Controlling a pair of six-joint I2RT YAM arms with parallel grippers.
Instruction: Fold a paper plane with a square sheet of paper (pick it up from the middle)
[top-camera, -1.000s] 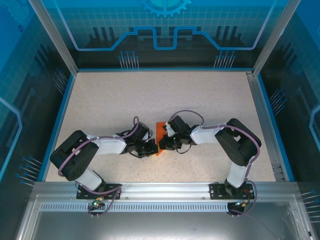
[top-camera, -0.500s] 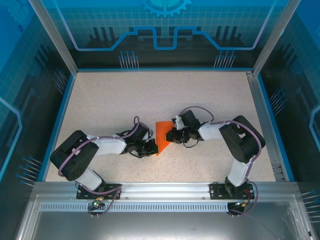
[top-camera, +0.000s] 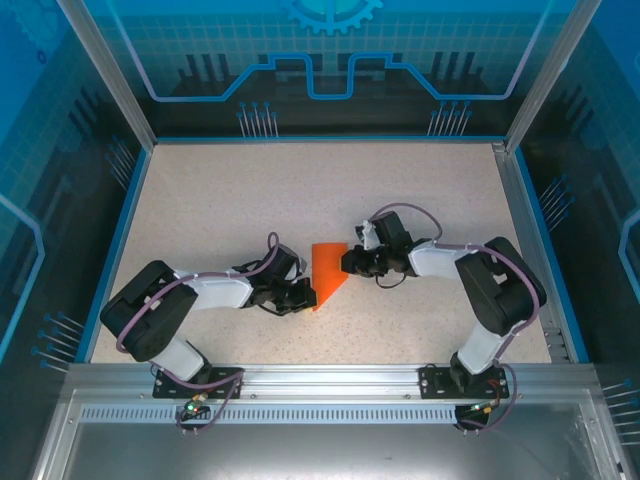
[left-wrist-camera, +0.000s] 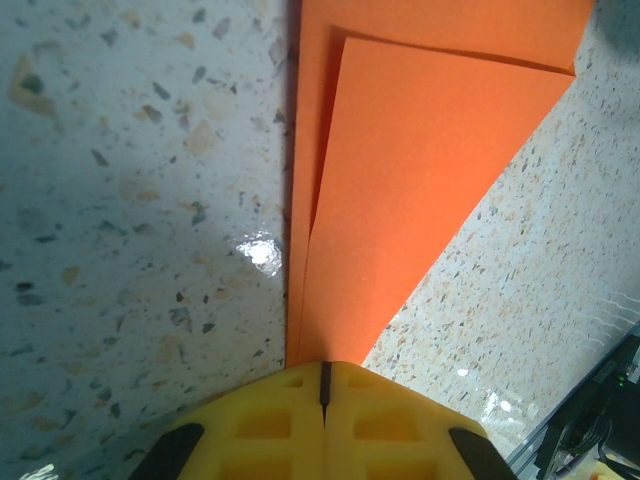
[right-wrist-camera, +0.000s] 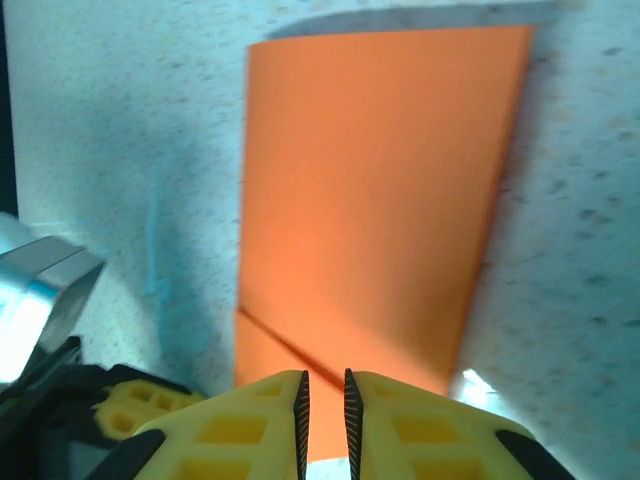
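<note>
I should move my left gripper back up the slanted fold (left-wrist-camera: 478, 208), lifted clear of the paper, and then press down along the fold again, because it is at the paper's narrow point and the flap's edge (left-wrist-camera: 450, 54) stands off the layer beneath.
The square sheet of paper (top-camera: 326, 270) is bright orange and folded into a tapered shape, lying flat mid-table with its narrow tip toward the near left. In the left wrist view the paper (left-wrist-camera: 420, 170) shows two layers that narrow down to my left gripper (left-wrist-camera: 324, 375). That gripper is shut, its yellow tips on the paper's point, and no orange shows between the jaws. My left gripper (top-camera: 305, 298) sits at the paper's lower left. My right gripper (top-camera: 348, 265) is at the paper's right edge. Its jaws (right-wrist-camera: 323, 385) stand slightly open over the paper (right-wrist-camera: 370, 190), holding nothing.
The speckled table (top-camera: 250, 200) is bounded by blue walls on three sides and a metal rail (top-camera: 320, 385) at the near edge. In the right wrist view, the left gripper's yellow fingers (right-wrist-camera: 140, 405) show at the lower left.
My right gripper has drawn back to the right off the paper and its jaws have parted a little, uncovering more orange. The left arm has stayed put.
</note>
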